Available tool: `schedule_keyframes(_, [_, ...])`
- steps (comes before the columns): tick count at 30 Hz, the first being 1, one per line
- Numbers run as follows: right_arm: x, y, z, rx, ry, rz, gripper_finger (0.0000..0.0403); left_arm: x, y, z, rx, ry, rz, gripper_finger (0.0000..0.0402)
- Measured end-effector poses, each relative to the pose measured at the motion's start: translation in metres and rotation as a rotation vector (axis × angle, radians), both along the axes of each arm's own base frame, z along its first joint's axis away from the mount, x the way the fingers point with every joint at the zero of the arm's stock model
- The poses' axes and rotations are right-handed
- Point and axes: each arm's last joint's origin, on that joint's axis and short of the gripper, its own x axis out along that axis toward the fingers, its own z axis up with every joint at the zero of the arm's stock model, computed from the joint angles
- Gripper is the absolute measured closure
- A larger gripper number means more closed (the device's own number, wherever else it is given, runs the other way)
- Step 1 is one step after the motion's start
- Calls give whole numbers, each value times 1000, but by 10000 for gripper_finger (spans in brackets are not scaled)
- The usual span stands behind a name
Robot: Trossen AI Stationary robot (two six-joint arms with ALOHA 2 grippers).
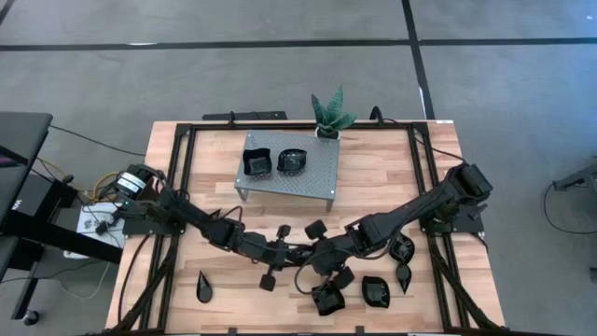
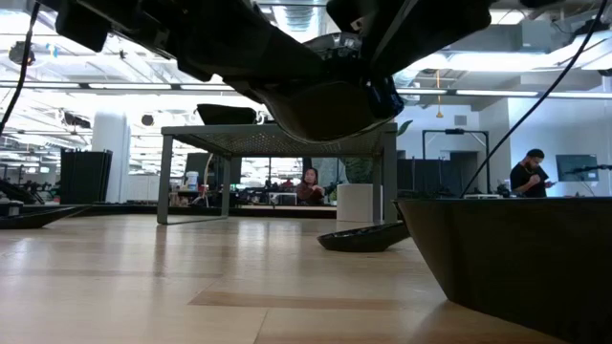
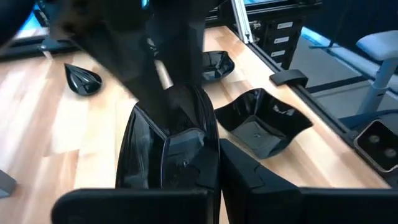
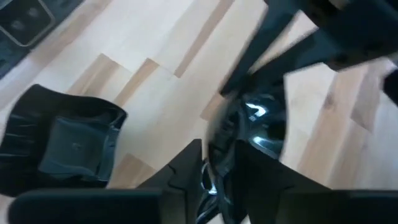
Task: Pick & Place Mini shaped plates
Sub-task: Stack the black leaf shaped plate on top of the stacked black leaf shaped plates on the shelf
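Note:
My right gripper is already opening around the plate's opposite rim (image 2: 387, 97). It should move away before my left gripper takes the plate to the raised platform.
A glossy black mini plate (image 3: 163, 146) hangs between both grippers above the table's near middle; in the low view its dark underside (image 2: 325, 107) is clear of the wood. My left gripper (image 3: 214, 168) and my right gripper (image 4: 219, 167) face each other over it, the left shut on it, the right part-way open and opening. Two more plates (image 1: 256, 161) (image 1: 293, 161) sit on the raised perforated platform (image 1: 317, 177). Loose on the table lie a square plate (image 1: 329, 299), another plate (image 1: 377, 291), teardrop plates (image 1: 204, 287) (image 1: 404, 276) and a roundish one (image 1: 401, 247). My left gripper pinches the plate's rim at the end nearest it (image 3: 199, 140) between its two fingers, coming level from the table's left. The plate is lifted clear of the table. My right gripper has the opposite rim (image 4: 216, 149) between its two fingers, coming from the table's right. Blur hides how far back the rim reaches.
A green potted plant (image 1: 328, 114) stands at the platform's far right corner. Black frame rails (image 1: 177, 187) run along the table's left and right sides. Bare wood lies at the near left (image 1: 159, 280). People sit and stand in the room beyond (image 2: 308, 183).

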Motion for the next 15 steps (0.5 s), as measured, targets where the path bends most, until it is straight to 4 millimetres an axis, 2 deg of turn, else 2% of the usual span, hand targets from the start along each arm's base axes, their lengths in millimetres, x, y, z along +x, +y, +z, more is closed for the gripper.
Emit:
schedule_keyframes(5, [-1, 0, 0, -35, -12, -27, 275, -8, -10, -5, -52, 80, 5, 395])
schedule_keyframes(9, [0, -1, 0, 0, -5, -112, 252, -15, -19, -8, -49, 122, -11, 393])
schedule_keyframes(15, [-9, -2, -6, 54, 97, -259, 242, -32, -16, 15, 13, 128, 102, 394])
